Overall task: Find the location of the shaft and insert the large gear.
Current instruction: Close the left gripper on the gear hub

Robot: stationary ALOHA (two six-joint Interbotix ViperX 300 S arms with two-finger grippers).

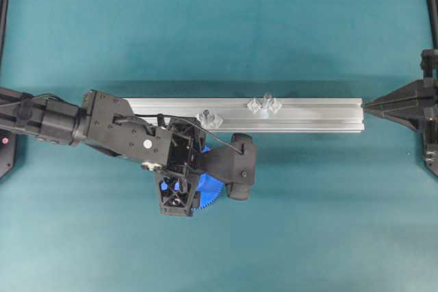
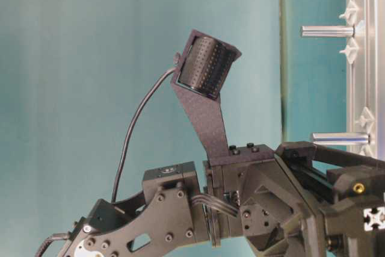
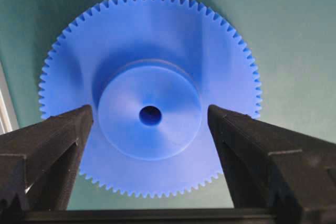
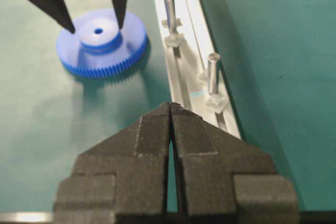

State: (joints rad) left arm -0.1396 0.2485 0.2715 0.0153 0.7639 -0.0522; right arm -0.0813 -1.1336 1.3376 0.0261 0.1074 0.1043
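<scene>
My left gripper is set to close on the large gear's hub. The dark centre hole (image 3: 150, 115) opens at the top of the large gear's middle part, so the shaft will come out through the hole when I later lower the large gear (image 3: 149, 30) onto it.
The large gear (image 3: 131, 40), a flat bright-blue toothed disc with a raised hub and a small centre hole, lies flat on the teal mat just in front of the rail (image 1: 211, 191). My left gripper (image 3: 150, 115) hangs over it, open. Its two black fingers straddle the hub with a gap on each side, which the right wrist view (image 4: 95, 24) also shows. The shaft (image 1: 265, 100), a slim silvery upright pin between two clear diamond pieces, stands on the rail right of the gear (image 4: 212, 72) (image 2: 328, 30). My right gripper (image 4: 171, 106) is shut and empty at the rail's right end (image 1: 367, 107).
The aluminium rail (image 1: 315, 115) runs left to right across the mat. A second pin (image 1: 210, 120) with bunched clear pieces stands on it right beside the left wrist (image 4: 169, 9). Black frame posts (image 1: 431, 5) border the table's sides.
</scene>
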